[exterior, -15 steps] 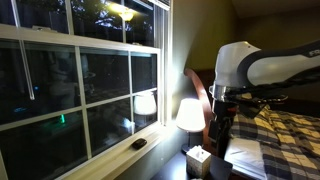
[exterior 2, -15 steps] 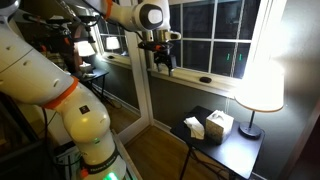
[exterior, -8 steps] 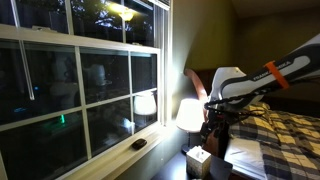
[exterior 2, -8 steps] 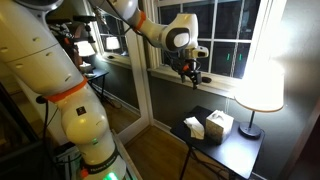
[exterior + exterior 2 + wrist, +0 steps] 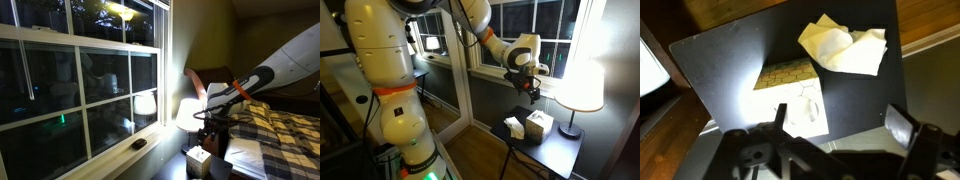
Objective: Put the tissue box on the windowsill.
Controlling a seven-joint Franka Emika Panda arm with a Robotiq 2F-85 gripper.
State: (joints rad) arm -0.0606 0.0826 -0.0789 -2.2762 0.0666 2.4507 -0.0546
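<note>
My gripper is facing the tissue box's free edge [image 5: 752, 106], which borders open tabletop [image 5: 726, 96] with room for a finger, so it should go on lowering until its fingers straddle that edge, then close.
The tissue box [image 5: 540, 123] stands on the dark nightstand [image 5: 548, 150], with white tissue poking from its top. In the wrist view a crumpled tissue [image 5: 844, 47] lies near the top of the picture. It also shows in an exterior view [image 5: 200, 156], left of the box. My gripper [image 5: 534, 94] hangs above the nightstand, open and empty. Its fingertips [image 5: 902, 126] stand wide apart over the tabletop, short of the box. The gripper [image 5: 211, 133] is still well above the box. The white windowsill [image 5: 118, 156] runs under the window in both exterior views [image 5: 480, 68].
A lit white-shaded lamp [image 5: 582, 86] stands on the nightstand by the box. The crumpled white tissue lies beside the tissue box. A small flat dark object [image 5: 139, 144] lies on the sill. A bed [image 5: 285, 140] lies beyond the nightstand.
The arm has swung from beside the window over to the nightstand and come down above the tissue box. The gripper has stayed open and empty.
</note>
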